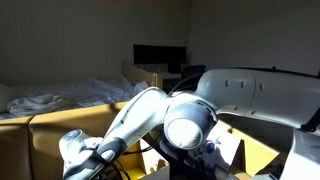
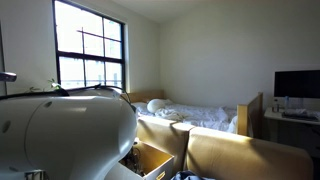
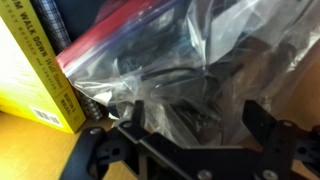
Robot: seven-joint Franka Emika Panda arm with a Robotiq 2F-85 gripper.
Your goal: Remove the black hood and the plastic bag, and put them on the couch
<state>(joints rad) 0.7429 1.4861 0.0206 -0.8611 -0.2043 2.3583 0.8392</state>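
Observation:
The plastic bag's wide lower part (image 3: 190, 112) reaches past my gripper's open fingers, so I should move sideways and grab the red zip strip's end (image 3: 72, 58) next to the yellow box.
The wrist view is filled by the plastic bag (image 3: 205, 55), clear and crinkled, with a red zip strip along its top and dark contents inside. My gripper (image 3: 197, 112) is open, its two black fingers standing on either side of the bag's lower part, and I cannot tell whether they touch it. I cannot make out the black hood in any view. The mustard-tan couch (image 1: 35, 135) appears in both exterior views, with its back cushions (image 2: 240, 155) below the bed. The white arm (image 1: 150, 115) bends down in front of it, hiding the gripper there.
A yellow printed book (image 3: 35, 70) stands inside an open cardboard box close to the left of the bag. Behind the couch is a bed with white sheets (image 2: 200, 115). A dark monitor (image 1: 160, 57) sits on a desk and a large window (image 2: 90, 50) is on the wall.

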